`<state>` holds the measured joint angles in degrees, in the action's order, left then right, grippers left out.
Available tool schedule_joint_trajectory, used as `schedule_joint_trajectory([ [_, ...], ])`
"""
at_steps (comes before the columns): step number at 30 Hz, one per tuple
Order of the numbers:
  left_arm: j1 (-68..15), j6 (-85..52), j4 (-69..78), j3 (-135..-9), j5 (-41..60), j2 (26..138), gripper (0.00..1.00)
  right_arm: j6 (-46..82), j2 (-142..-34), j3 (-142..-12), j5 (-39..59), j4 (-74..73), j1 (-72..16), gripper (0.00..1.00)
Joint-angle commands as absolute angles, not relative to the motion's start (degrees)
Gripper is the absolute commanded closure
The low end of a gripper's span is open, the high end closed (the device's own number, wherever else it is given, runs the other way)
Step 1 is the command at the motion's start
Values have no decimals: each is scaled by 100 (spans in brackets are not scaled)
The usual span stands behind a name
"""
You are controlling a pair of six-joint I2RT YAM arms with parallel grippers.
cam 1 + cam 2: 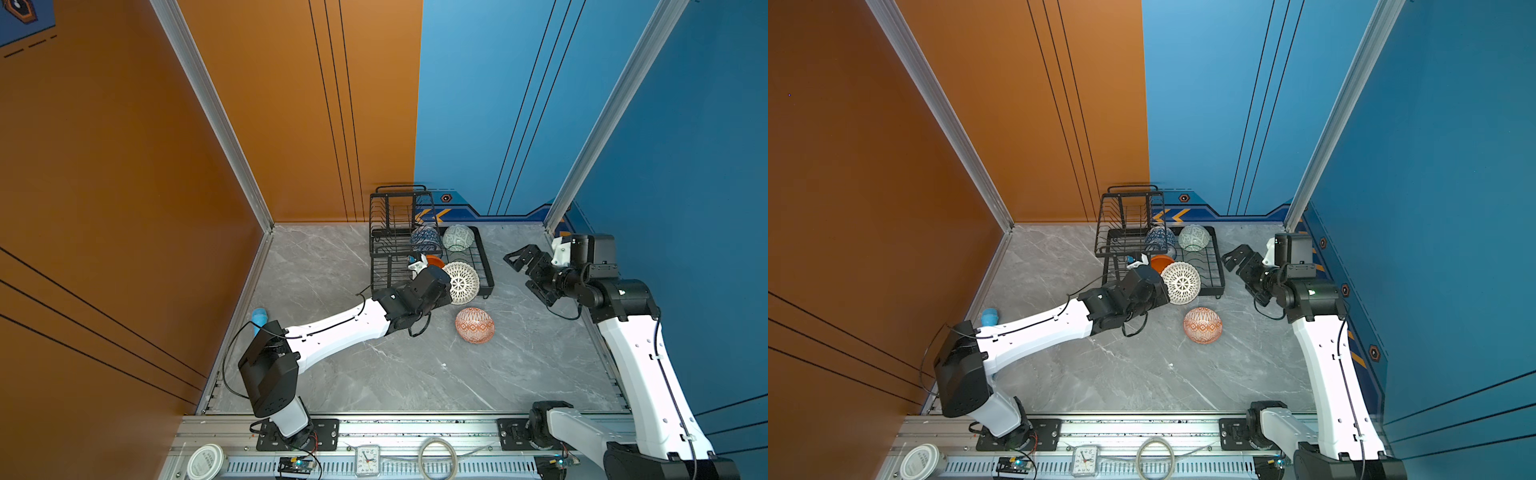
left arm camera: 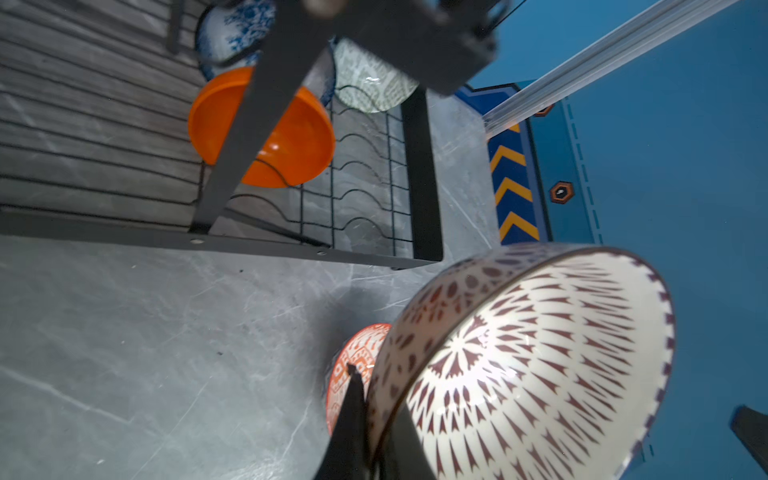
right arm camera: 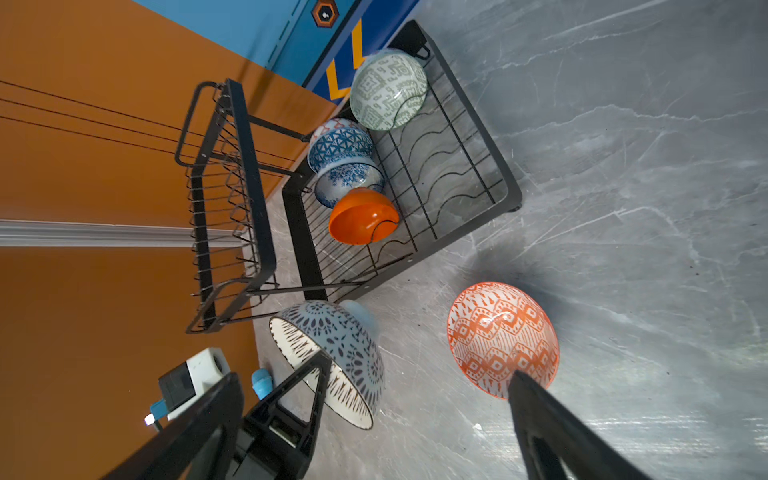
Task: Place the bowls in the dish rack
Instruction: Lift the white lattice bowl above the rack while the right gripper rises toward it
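Observation:
The white-black lattice bowl is held by one side in my left gripper, so my open right gripper keeps moving toward the bowl's free rim until it closes there.
The black wire dish rack stands at the back of the table. In its base tray sit a blue geometric bowl, a pale green bowl, a plain orange bowl and a blue floral bowl. My left gripper is shut on the rim of the white-black lattice bowl, holding it tilted in the air at the tray's front edge. An orange-white diamond bowl lies on the table just in front. My right gripper hangs open and empty to the right of the rack.
A small light-blue cylinder lies by the left wall. A clock, a tape ring and a round lid rest on the front rail. Orange and blue walls close in the table.

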<state>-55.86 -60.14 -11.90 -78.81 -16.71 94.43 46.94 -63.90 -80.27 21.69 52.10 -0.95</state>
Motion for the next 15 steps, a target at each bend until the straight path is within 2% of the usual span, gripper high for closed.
schedule_joint_trajectory([
  [1, -5656, -5495, -595, -8387, -1764, 9518, 100, 5060, -6539, -8519, 2323, 5326, 29, 0],
  [9, -5488, -4333, -161, -9315, -2300, 9578, 100, 5581, -7083, -9506, 2508, 5116, 167, 0],
  [15, -5108, -3581, 94, -9502, -2842, 9483, 100, 6025, -7366, -9976, 2706, 4537, 72, 0],
])
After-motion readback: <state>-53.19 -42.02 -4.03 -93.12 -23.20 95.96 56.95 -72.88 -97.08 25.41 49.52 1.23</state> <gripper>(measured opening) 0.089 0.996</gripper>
